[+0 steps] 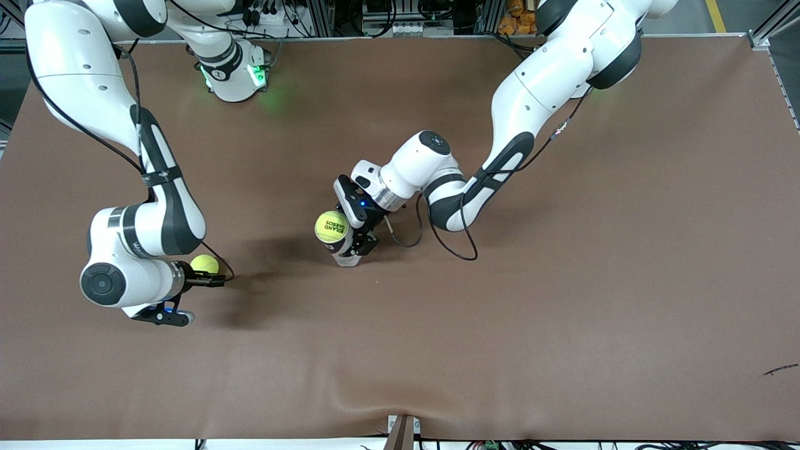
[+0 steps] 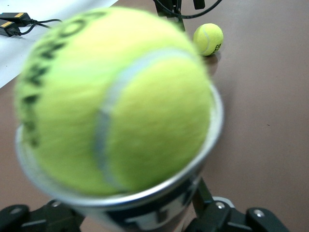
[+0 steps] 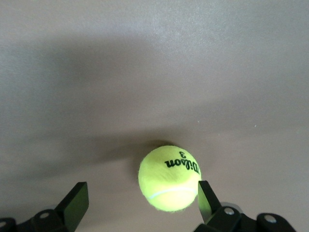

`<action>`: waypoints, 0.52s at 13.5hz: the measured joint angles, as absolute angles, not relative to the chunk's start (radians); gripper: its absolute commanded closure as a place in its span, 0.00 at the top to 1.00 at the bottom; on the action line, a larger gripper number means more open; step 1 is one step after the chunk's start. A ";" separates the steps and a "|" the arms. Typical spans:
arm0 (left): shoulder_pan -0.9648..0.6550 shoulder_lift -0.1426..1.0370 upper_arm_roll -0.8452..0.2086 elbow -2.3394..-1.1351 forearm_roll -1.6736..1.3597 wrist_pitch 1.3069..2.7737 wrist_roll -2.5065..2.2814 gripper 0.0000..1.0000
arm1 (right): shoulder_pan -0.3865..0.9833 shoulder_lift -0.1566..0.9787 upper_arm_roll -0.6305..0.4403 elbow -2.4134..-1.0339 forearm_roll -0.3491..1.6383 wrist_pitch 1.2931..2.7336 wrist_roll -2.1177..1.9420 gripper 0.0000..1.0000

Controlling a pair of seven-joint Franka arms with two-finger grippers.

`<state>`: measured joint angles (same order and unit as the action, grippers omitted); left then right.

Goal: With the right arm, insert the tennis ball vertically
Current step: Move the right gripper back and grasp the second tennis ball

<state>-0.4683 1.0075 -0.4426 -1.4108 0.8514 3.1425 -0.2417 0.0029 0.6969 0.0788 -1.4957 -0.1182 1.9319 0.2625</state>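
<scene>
The tennis ball [image 1: 331, 225] is loose and sits partly out of the can's opening [image 1: 335, 241], so it will slide down below the can's rim when I push it in.
A clear tennis-ball can [image 1: 345, 255] stands near the table's middle with my left gripper [image 1: 357, 242] shut on its body. One yellow tennis ball [image 1: 331, 226] sits in the can's silver-rimmed mouth, about half of it sticking out. In the left wrist view this ball [image 2: 116, 96] fills the can [image 2: 145, 215], with my left gripper [image 2: 140, 220] round it. A second tennis ball [image 1: 204, 264] lies on the table toward the right arm's end. My right gripper [image 1: 209, 276] is low over it and open. In the right wrist view that ball [image 3: 169, 178] lies between the fingers [image 3: 77, 203], close to one of them.
The brown table mat [image 1: 562, 281] stretches bare round both arms. A small dark scrap [image 1: 780, 370] lies near the corner toward the left arm's end, near the front camera. The loose ball [image 2: 208, 38] also shows in the left wrist view.
</scene>
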 measured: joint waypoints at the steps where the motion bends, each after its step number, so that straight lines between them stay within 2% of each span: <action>1: -0.468 1.007 -0.443 -1.411 0.851 3.143 -0.242 0.79 | 0.003 0.697 0.078 -1.507 -0.141 1.939 0.262 1.00; 6: -0.469 1.007 -0.443 -1.411 0.851 3.147 -0.242 0.76 | 0.002 0.697 0.069 -1.586 -0.169 2.012 0.262 1.00; 7: -0.469 1.007 -0.443 -1.411 0.851 3.147 -0.242 0.76 | 0.002 0.697 0.069 -1.602 -0.170 2.024 0.262 0.83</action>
